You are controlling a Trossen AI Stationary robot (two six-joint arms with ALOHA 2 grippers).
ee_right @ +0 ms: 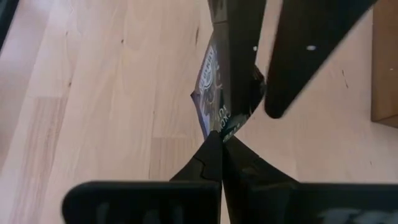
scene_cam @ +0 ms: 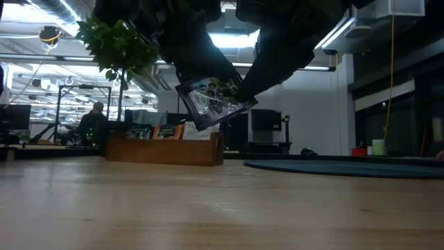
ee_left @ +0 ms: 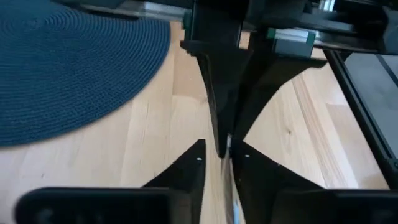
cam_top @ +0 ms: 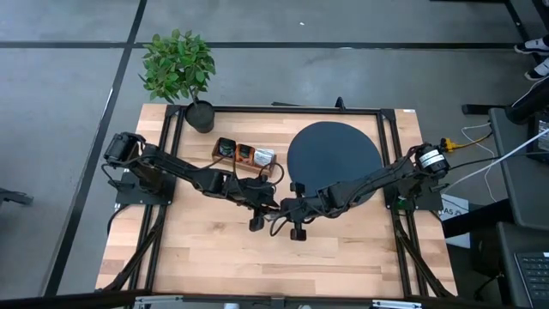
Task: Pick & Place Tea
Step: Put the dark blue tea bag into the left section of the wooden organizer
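The sachet (scene_cam: 212,104) is in my right gripper, far from the tray's plant end (cam_top: 225,148), where dark sachets stand. My left gripper should take it and put it there.
A dark tea sachet with green print (scene_cam: 211,103) hangs in the air over the table's middle, between both grippers. My right gripper (ee_right: 221,140) is shut on it. My left gripper (ee_left: 222,146) is open, with a finger on either side of the sachet (ee_right: 211,81). Whether either finger touches it, I cannot tell. From above, the two grippers meet tip to tip, left (cam_top: 268,206) and right (cam_top: 287,209). More sachets stand in the wooden tray (cam_top: 244,156). My right gripper pinches the sachet by one corner (ee_right: 217,127) between its two fingers, coming steeply down from the table's right side. The sachet is lifted clear of the table (scene_cam: 208,111) and tilted, and seen edge-on in the left wrist view (ee_left: 229,177).
The big black round disc (cam_top: 334,154) lies right of the tray, near the far edge. A potted plant (cam_top: 177,69) stands at the far left corner. Bare wood (cam_top: 257,266) stretches toward the near edge. A person (scene_cam: 94,118) sits in the room beyond.
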